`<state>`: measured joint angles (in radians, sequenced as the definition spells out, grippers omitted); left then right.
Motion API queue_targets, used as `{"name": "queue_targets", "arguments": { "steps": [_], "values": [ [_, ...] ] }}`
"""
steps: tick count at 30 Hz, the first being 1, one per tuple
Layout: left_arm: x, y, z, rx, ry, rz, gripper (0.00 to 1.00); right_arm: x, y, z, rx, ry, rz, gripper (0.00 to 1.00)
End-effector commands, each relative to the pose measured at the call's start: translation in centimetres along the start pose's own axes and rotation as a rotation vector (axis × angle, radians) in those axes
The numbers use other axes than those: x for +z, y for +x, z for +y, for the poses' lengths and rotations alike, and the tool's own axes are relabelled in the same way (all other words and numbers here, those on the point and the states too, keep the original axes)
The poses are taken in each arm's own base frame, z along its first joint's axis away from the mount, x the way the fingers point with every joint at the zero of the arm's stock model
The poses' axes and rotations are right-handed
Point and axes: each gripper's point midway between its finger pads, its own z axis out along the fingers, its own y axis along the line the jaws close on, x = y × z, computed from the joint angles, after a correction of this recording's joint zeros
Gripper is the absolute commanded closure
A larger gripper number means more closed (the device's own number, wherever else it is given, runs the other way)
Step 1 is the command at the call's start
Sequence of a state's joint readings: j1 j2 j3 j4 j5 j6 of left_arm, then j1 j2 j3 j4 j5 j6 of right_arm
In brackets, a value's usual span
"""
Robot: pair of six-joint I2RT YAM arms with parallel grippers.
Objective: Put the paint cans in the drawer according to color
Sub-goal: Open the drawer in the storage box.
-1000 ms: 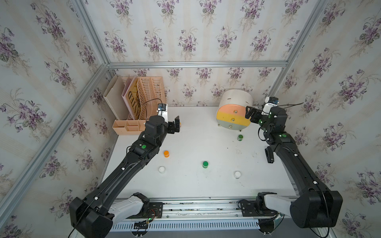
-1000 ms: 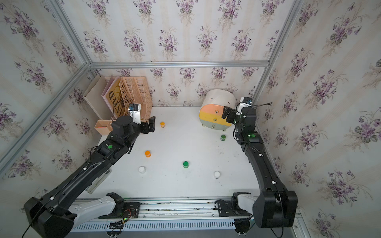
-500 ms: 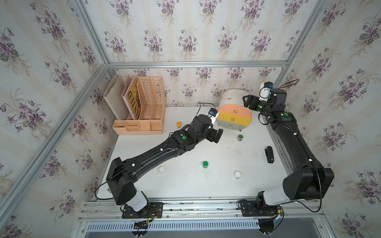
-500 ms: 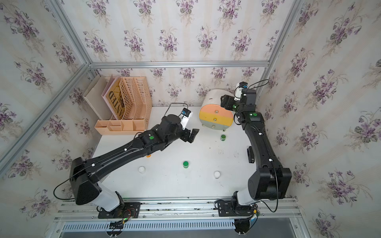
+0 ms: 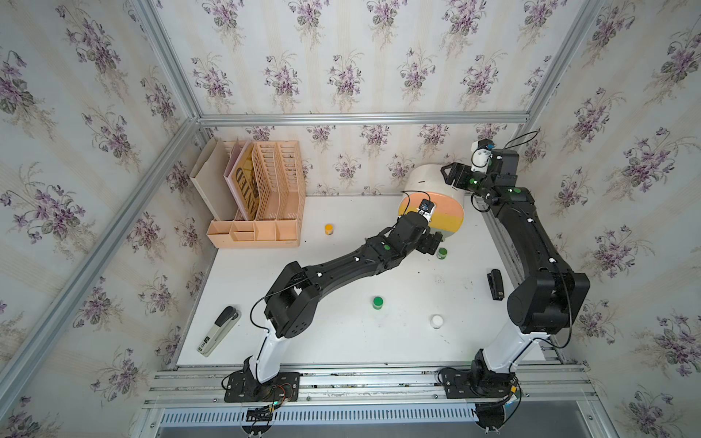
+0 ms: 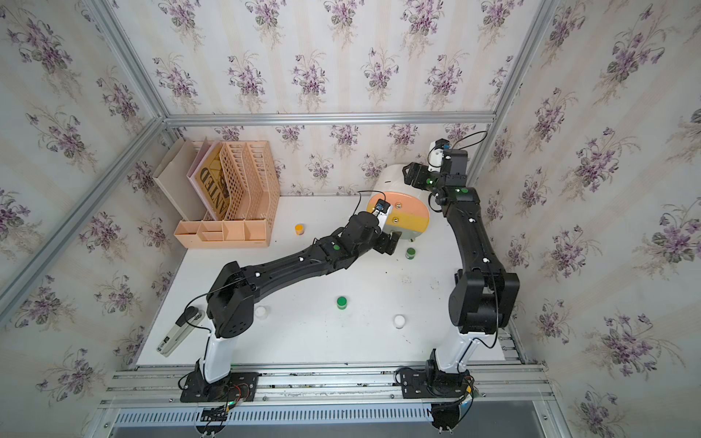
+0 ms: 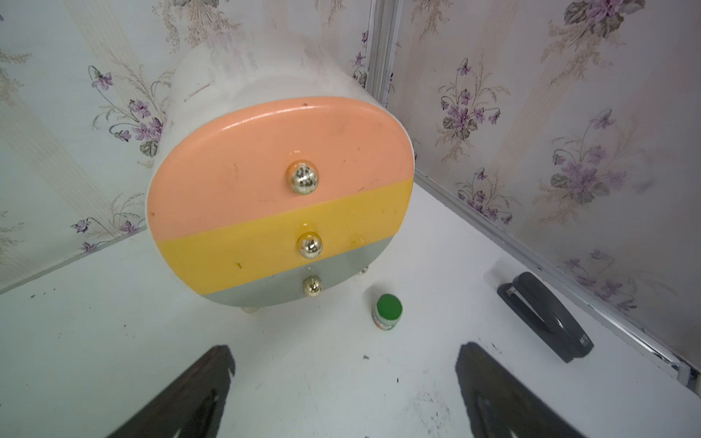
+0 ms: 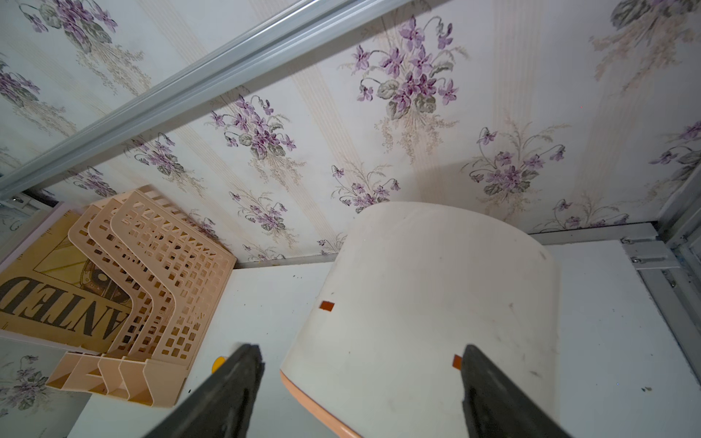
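Next, I take the peach drawer's knob (image 6: 398,206) with my left gripper and pull that drawer open first, because my right gripper is hovering over the drum's top, behind the shut fronts.
The drawers (image 5: 436,181) are a white drum with peach, yellow and grey-green fronts (image 7: 280,197), all shut, standing at the back right. My left gripper (image 7: 343,352) is open and empty, high above the table, some way in front of the drawers (image 7: 312,285). A green paint can (image 7: 387,313) stands beside the drawers. My right gripper (image 8: 360,352) hovers open over the drawers' top (image 8: 436,303). In both top views, an orange can (image 5: 329,228), a green can (image 5: 378,302) and a white can (image 5: 437,321) stand on the table. Another white can (image 6: 260,311) peeks out beside my left arm.
A peach file rack (image 5: 261,201) with a book fills the back left corner. A grey-white stapler (image 5: 220,330) lies at the front left. A black stapler (image 5: 495,284) lies by the right edge. Walls close in on three sides of the white table (image 5: 341,341).
My left arm swung from beside the file rack across to the drawers' front. My right gripper rose from beside the drawers to above their top.
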<state>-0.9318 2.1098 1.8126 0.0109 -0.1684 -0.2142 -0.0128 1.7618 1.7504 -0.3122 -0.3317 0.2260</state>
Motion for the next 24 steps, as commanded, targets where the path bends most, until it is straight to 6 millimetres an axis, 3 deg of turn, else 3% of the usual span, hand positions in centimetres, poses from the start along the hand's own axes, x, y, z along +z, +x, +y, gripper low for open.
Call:
{"name": "queue_targets", "arguments": {
  "steps": [1, 6, 13, 18, 24],
  "values": [
    [1.7, -1.3, 0.0, 0.009, -0.029, -0.076, 0.08, 0.3, -1.0, 0.3, -0.041, -0.026, -0.037, 0.15],
    [4.5, -1.4, 0.0, 0.012, -0.06, -0.119, 0.11, 1.1, -0.8, 0.5, -0.071, -0.054, -0.031, 0.15],
    [5.6, -2.7, 0.8, 0.0, -0.096, -0.209, 0.18, 1.5, -0.7, 0.8, -0.103, -0.086, -0.032, 0.17],
    [6.2, -3.0, 2.5, -0.049, -0.103, -0.218, 0.36, 2.0, -0.3, 0.6, -0.112, -0.096, -0.022, 0.23],
    [6.7, -3.3, 3.0, -0.05, -0.085, -0.226, 0.5, 2.3, -0.2, 0.7, -0.111, -0.11, -0.022, 0.26]
  ]
}}
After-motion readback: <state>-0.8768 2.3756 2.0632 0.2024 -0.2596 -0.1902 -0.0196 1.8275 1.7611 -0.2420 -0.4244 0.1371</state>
